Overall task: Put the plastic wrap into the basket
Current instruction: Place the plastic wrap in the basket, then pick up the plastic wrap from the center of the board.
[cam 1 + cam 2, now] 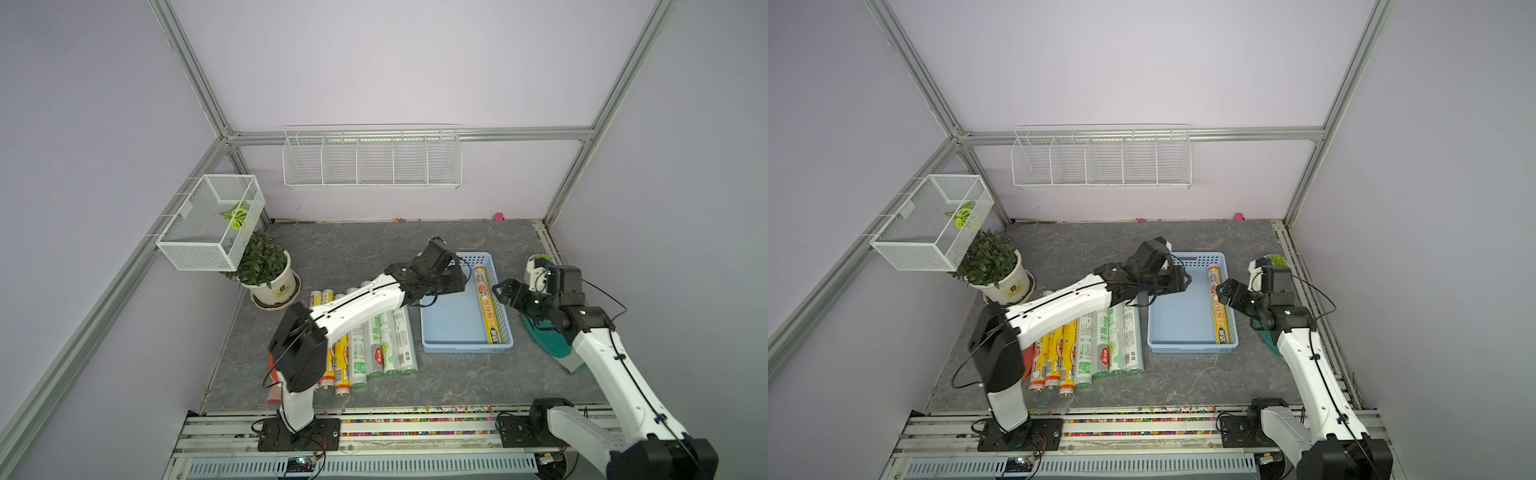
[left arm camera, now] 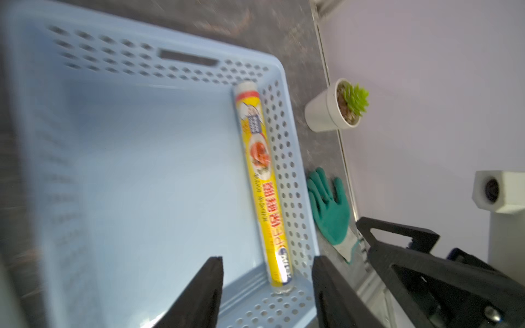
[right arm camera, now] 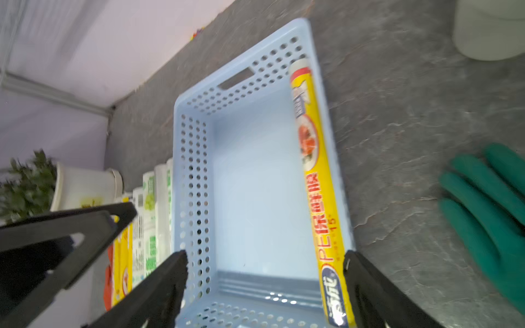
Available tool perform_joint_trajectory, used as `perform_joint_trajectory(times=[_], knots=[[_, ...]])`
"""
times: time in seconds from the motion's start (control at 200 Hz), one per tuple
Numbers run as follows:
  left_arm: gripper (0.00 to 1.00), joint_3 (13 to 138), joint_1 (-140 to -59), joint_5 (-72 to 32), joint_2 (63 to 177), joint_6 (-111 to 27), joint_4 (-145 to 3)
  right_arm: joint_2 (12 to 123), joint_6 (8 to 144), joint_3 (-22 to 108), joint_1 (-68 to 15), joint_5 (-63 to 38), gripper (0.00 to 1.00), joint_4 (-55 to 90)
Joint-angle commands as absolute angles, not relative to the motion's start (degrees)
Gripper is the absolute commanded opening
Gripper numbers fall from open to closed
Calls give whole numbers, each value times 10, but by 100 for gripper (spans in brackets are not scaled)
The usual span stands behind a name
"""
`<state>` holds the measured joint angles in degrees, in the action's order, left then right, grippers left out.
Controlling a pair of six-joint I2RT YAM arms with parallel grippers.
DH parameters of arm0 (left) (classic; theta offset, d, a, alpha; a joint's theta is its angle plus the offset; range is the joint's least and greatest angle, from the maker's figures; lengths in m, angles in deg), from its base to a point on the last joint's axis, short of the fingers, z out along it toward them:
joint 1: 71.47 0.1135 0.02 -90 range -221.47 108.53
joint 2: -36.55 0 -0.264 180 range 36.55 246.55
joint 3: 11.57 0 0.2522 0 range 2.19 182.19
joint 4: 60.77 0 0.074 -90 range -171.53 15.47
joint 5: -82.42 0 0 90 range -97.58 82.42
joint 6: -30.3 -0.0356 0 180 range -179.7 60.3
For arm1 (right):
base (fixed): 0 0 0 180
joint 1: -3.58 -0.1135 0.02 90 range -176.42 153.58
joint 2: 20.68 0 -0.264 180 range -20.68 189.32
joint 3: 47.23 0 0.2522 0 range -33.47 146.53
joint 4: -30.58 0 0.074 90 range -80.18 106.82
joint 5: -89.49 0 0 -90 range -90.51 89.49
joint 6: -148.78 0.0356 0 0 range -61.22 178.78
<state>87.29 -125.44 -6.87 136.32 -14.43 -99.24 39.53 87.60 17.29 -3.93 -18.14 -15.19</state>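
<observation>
Next, I reach across the basket [image 1: 446,313] with my right gripper and pull it away before my left gripper takes the nearest whitish roll, because the basket's side [image 1: 422,332] is close beside that roll.
The light blue basket [image 1: 453,322] [image 1: 1179,324] sits right of centre on the grey table. One yellow roll of plastic wrap [image 1: 487,307] [image 1: 1218,309] [image 2: 261,181] [image 3: 315,184] lies inside along its right wall. Several more rolls, yellow [image 1: 340,374] and whitish with green print [image 1: 386,345] [image 1: 1117,345], lie side by side left of the basket, partly hidden by my left arm. My left gripper [image 1: 459,284] [image 2: 267,259] hovers open over the basket's far left part, holding nothing. My right gripper [image 1: 500,293] [image 3: 264,255] stands open at the basket's right rim, beside the yellow roll.
A green glove [image 2: 329,207] [image 3: 488,204] lies right of the basket under my right arm, with a small succulent pot [image 2: 335,106] behind it. A potted plant [image 1: 266,270] stands at the left. A white mesh box [image 1: 212,220] and a wire rack [image 1: 372,160] hang on the walls.
</observation>
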Motion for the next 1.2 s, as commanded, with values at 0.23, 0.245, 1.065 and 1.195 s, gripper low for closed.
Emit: perform_joint_trajectory(times=[0.23,0.245,1.065,1.195], knots=[[67,623,-1197,67,1191,-158,-1000,564,852,314,-344,59,91,-235],[70,620,-1197,67,1190,-158,-1000,573,855,319,-349,64,91,-238],[62,772,-1167,-27,1376,-134,-1171,580,965,239,-350,66,95,-138],[62,791,-1168,-37,1403,-133,-1174,579,973,226,-349,56,95,-116]])
